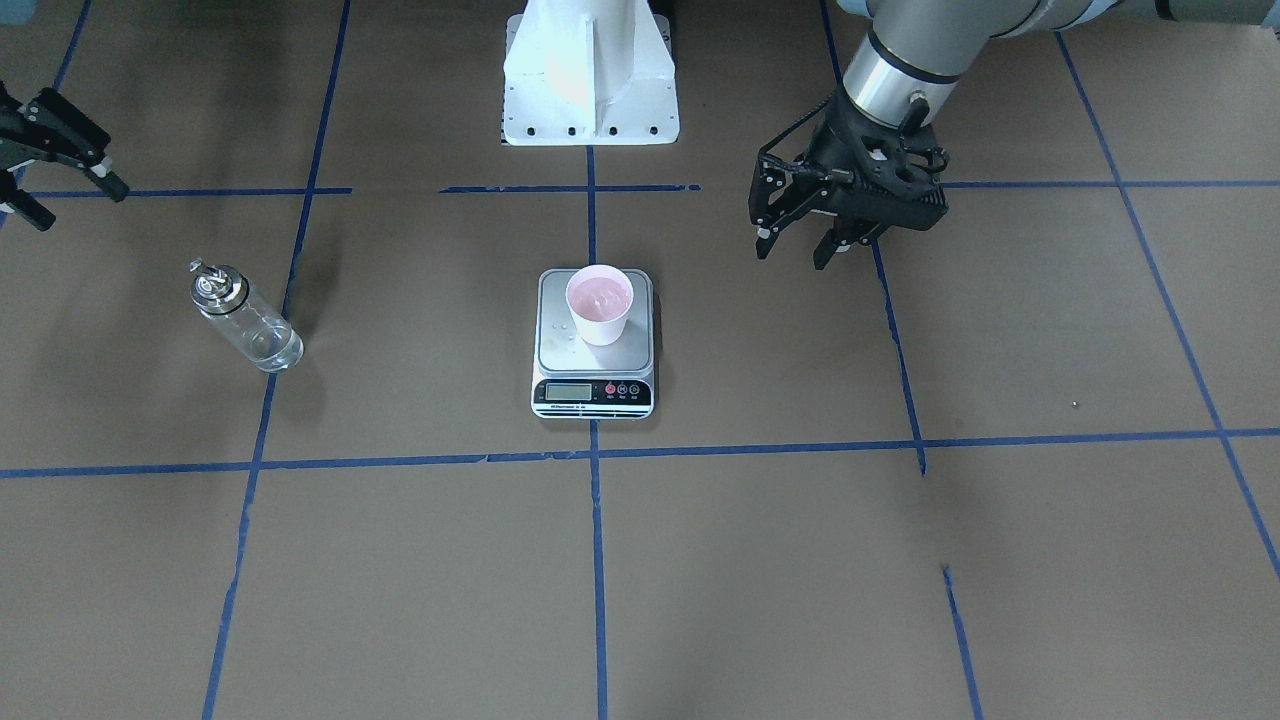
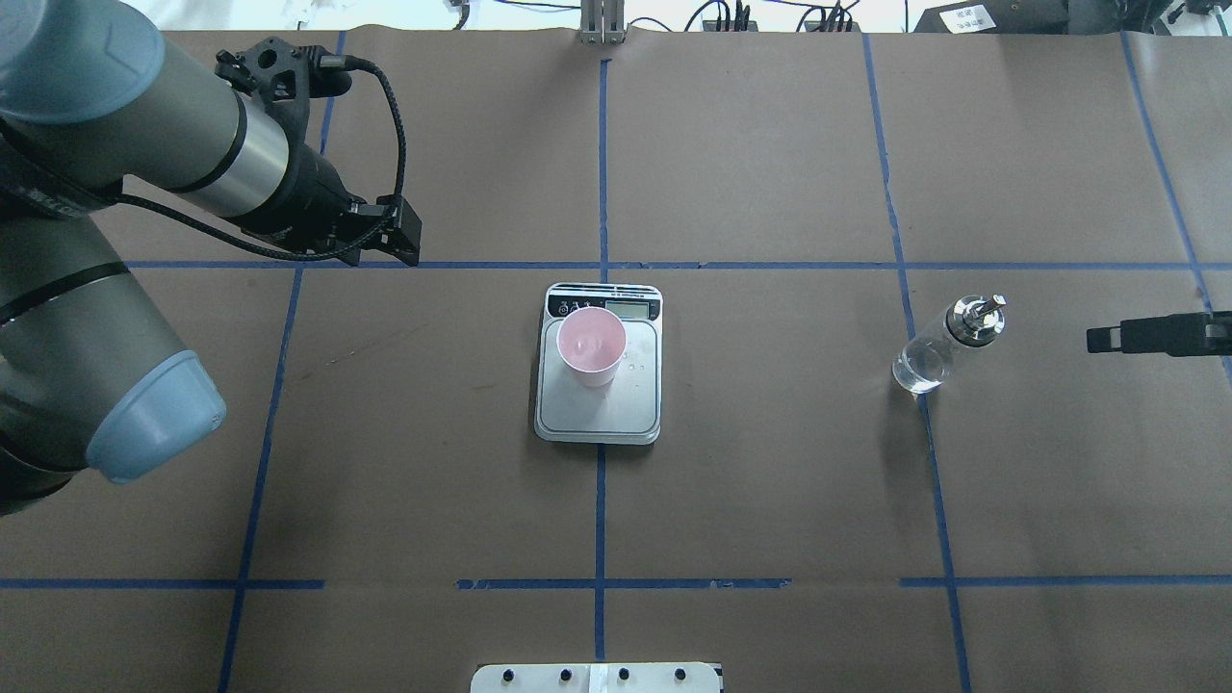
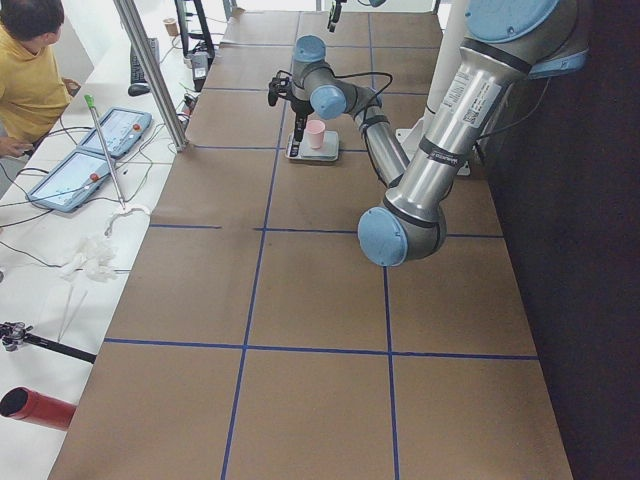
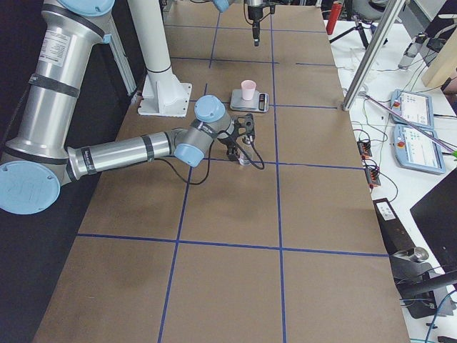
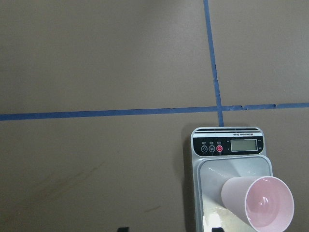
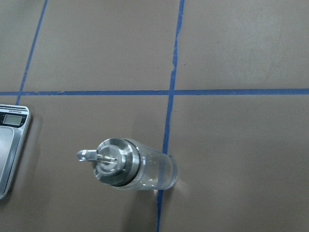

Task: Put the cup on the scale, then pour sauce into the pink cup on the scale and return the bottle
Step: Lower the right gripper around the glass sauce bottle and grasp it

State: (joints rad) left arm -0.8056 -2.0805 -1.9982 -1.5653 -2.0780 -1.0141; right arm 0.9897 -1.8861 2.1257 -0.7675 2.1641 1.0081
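The clear glass bottle (image 1: 257, 329) will pour a thin stream when the robot tips it, because the silver pourer cap gets narrower toward a thin spout (image 1: 199, 266).
The pale pink cup (image 1: 600, 303) stands upright on the silver plate of the scale (image 1: 560, 350), near the plate's middle. The cup also shows in the overhead view (image 2: 591, 345) and the left wrist view (image 5: 260, 200). The clear glass bottle (image 1: 245, 318) with its silver pourer cap stands upright on the table, apart from the scale, and shows in the overhead view (image 2: 943, 345) and the right wrist view (image 6: 130, 164). My left gripper (image 1: 795, 250) is open and empty, above the table beside the scale. My right gripper (image 1: 75, 200) is open and empty, a short way from the bottle.
The table is covered in brown paper with a grid of blue tape lines. The robot's white base (image 1: 590, 80) stands at the robot side of the table. A few droplets lie on the scale plate (image 2: 635, 371). A person in yellow (image 3: 30, 70) sits beyond the table's edge.
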